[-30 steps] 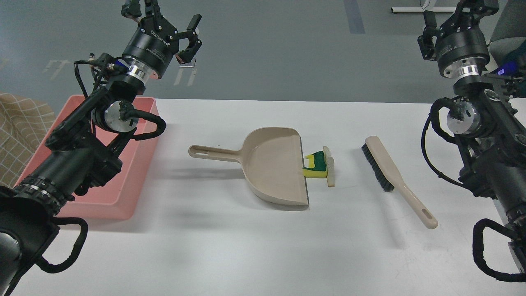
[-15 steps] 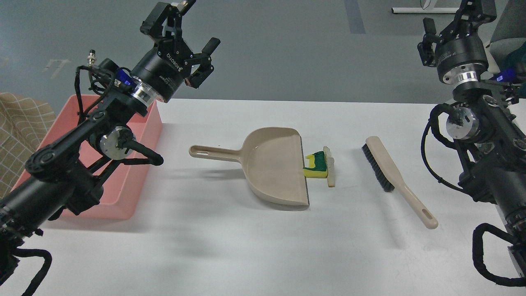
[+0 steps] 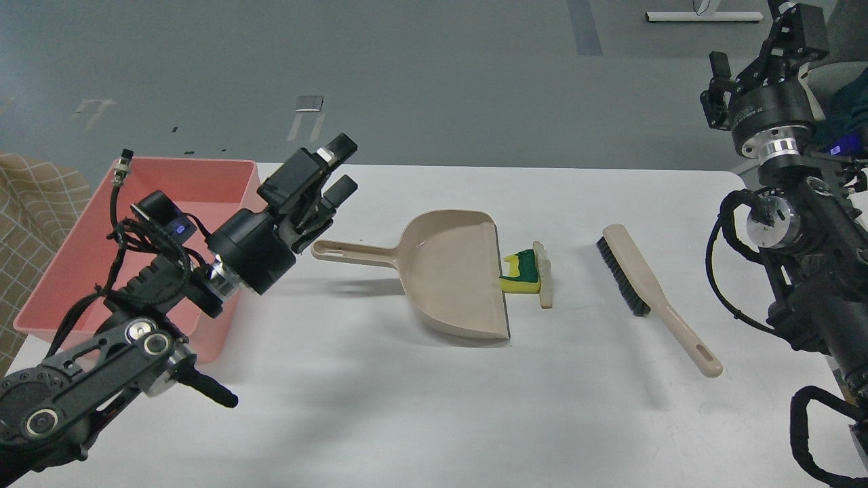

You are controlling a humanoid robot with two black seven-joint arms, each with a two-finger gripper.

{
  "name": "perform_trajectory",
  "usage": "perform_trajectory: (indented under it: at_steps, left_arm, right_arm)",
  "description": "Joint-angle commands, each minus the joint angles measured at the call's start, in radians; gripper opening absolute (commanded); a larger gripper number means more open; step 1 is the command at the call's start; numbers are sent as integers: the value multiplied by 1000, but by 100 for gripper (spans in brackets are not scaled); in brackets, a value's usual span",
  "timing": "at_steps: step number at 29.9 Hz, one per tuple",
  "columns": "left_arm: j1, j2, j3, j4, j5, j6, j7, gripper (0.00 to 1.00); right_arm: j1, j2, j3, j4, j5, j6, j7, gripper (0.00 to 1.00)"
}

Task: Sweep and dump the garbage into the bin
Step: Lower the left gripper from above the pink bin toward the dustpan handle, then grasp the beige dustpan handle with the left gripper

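My gripper will tip the dustpan over the bin, and the sponge and slice (image 3: 529, 275) will both slide off freely then, because the dustpan's front edge (image 3: 501, 285) is flat and open.
The garbage lies mid-table: a yellow sponge with a green layer (image 3: 521, 275) and a pale bread-like slice (image 3: 544, 276), touching each other right at the open lip of the beige dustpan (image 3: 453, 272). The pink bin (image 3: 198, 181) stands at the table's left edge. My left gripper (image 3: 337, 168) is open and empty, high above the end of the dustpan handle (image 3: 352, 252). My right gripper (image 3: 758, 42) is open and empty, raised high at the far right, well away from everything.
A beige hand brush with black bristles (image 3: 652, 293) lies to the right of the garbage, handle toward the front. A tan checked cloth (image 3: 30, 224) hangs left of the bin. The table's far edge runs behind the dustpan.
My left arm has swung down and forward; its gripper moved from high above the bin's far side to high above the end of the dustpan handle. My right gripper shifted slightly right.
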Motion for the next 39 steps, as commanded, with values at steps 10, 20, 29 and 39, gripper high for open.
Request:
perform_trajectory:
  at_steps: [10, 20, 29, 39]
  left_arm:
    - [67, -140, 160, 115, 256, 190, 107, 98]
    - [62, -235, 155, 236, 243, 259, 220, 98]
    - [55, -286, 150, 321, 184, 353, 234, 98]
    - [26, -304, 143, 350, 169, 399, 236, 98]
  right_arm:
    - [-17, 2, -2, -1, 0, 1, 0, 100]
    - [-18, 11, 0, -2, 0, 1, 0, 100]
    - [-18, 9, -2, -2, 0, 1, 1, 100]
    - [-18, 11, -2, -1, 0, 1, 1, 100]
